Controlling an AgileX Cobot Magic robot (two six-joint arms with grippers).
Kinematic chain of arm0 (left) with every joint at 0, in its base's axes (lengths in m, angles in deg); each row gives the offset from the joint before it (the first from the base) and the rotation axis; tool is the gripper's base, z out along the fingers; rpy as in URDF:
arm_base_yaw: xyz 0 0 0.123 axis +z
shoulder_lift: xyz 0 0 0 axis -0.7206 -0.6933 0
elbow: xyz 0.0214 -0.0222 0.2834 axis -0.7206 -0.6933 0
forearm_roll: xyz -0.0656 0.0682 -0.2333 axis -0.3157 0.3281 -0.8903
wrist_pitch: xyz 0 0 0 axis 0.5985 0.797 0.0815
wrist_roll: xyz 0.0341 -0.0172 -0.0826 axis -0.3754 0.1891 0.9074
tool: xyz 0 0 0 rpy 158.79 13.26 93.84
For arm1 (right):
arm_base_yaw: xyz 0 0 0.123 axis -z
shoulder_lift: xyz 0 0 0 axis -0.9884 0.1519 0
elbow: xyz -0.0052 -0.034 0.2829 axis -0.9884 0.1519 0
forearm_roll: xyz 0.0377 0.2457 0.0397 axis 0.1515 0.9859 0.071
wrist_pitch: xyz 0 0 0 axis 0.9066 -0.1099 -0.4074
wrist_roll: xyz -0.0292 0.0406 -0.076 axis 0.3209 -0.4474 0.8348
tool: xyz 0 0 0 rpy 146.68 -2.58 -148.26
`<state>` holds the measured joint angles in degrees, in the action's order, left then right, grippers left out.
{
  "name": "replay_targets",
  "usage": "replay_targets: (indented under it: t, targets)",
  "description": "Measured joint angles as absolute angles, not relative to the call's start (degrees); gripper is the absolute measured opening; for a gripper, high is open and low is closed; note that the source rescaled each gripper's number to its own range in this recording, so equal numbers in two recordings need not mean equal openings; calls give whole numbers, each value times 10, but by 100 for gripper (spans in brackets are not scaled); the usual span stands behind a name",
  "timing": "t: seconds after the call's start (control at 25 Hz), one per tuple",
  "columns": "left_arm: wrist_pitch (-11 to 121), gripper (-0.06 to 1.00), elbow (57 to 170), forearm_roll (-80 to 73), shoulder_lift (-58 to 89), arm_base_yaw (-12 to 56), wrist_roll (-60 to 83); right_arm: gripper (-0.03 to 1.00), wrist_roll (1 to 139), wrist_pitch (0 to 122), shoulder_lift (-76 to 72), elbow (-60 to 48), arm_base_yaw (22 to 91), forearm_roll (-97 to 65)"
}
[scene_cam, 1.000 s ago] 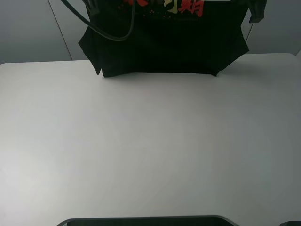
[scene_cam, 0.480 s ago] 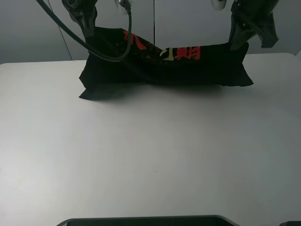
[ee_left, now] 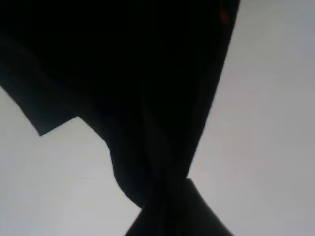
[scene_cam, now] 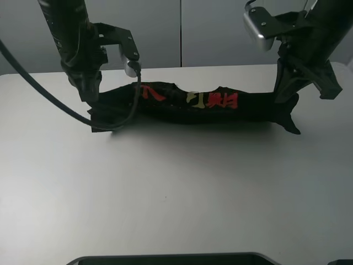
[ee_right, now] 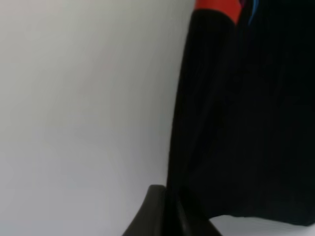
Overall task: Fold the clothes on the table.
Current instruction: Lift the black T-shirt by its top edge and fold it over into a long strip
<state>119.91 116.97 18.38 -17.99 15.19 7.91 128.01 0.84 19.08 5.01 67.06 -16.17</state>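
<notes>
The shirt is bunched up in a low band (scene_cam: 185,110), so my left gripper should keep hold of the shirt's end, help spread the band broader and lay the shirt flat.
The clothes (scene_cam: 182,110), a black T-shirt with red and yellow characters showing, hang in a long band between the grippers, above the far part of the white table (scene_cam: 176,193). My left gripper (scene_cam: 91,95) is shut on the shirt's left end, well above the tabletop. On the shirt's right end my right gripper (scene_cam: 284,94) is shut, with a corner of cloth trailing past it. Black cloth (ee_left: 123,73) fills most of the left wrist view, running down into the left gripper (ee_left: 167,216). In the right wrist view the cloth (ee_right: 236,123) runs into the right gripper (ee_right: 170,211) over bare table.
A black cable (scene_cam: 49,96) hangs in a loop from the left arm down to the shirt's left end. Grey wall panels (scene_cam: 182,33) stand behind the table's far edge. A dark rounded edge (scene_cam: 165,258) lies along the near side.
Both arms have come down and toward me with the shirt. It hung high at the far edge before; now it hangs lower in a bunched band, still held up over the table.
</notes>
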Motion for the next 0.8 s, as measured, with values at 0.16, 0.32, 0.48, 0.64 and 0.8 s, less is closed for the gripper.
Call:
replay_targets:
  t: [0.16,0.32,0.48,0.64,0.8]
  targets:
    - [1185,0,1114,163,-143,152,86,0,1279,7,167,120,671,-141]
    - [1185,0,1080,152,-116,152,92,0,1271,9,159,167,671,-126]
    - [1152,0,1070,148,-106,152,108,0,1247,47,159,177,671,-125]
    - [1079,0,1070,166,-106,152,169,0,1195,112,159,177,671,-125]
    - [1006,0,1070,208,-106,152,243,0,1134,192,157,177,671,-144]
